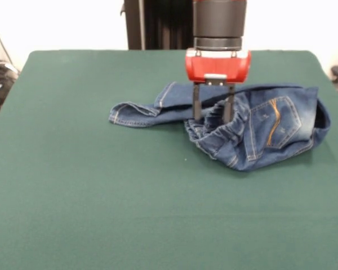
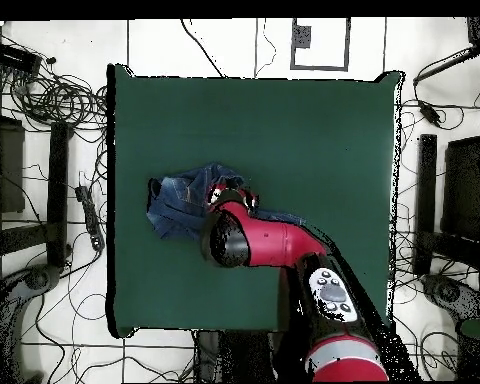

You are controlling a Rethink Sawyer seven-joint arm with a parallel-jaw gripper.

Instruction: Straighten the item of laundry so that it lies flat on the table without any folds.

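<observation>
The denim loops loosely back (image 1: 322, 117) behind the bunched-up waistband, so I expect the legs (image 1: 172, 100) to open out and hang down, cuffs lowest, once I raise the waistband.
The blue denim jeans (image 1: 270, 126) lie crumpled on the dark green table (image 1: 101, 197), right of centre in the front view. One leg stretches left to its cuff (image 1: 121, 115). The rest is bunched, with a back pocket with orange stitching (image 1: 277, 121) facing up. The gathered elastic waistband (image 1: 211, 138) faces the front. My gripper (image 1: 213, 119) stands upright over the waistband. Its two fingers are apart, with tips down in the folds and denim between them. In the overhead view the jeans (image 2: 179, 205) lie left of centre, and the arm (image 2: 274, 245) covers part of them and the gripper.
The table's green top (image 2: 284, 120) reaches wide in front of and left of the jeans. Cables and stands (image 2: 44, 100) lie on the floor round the table. The robot's pedestal (image 1: 158, 25) stands behind the far edge.
</observation>
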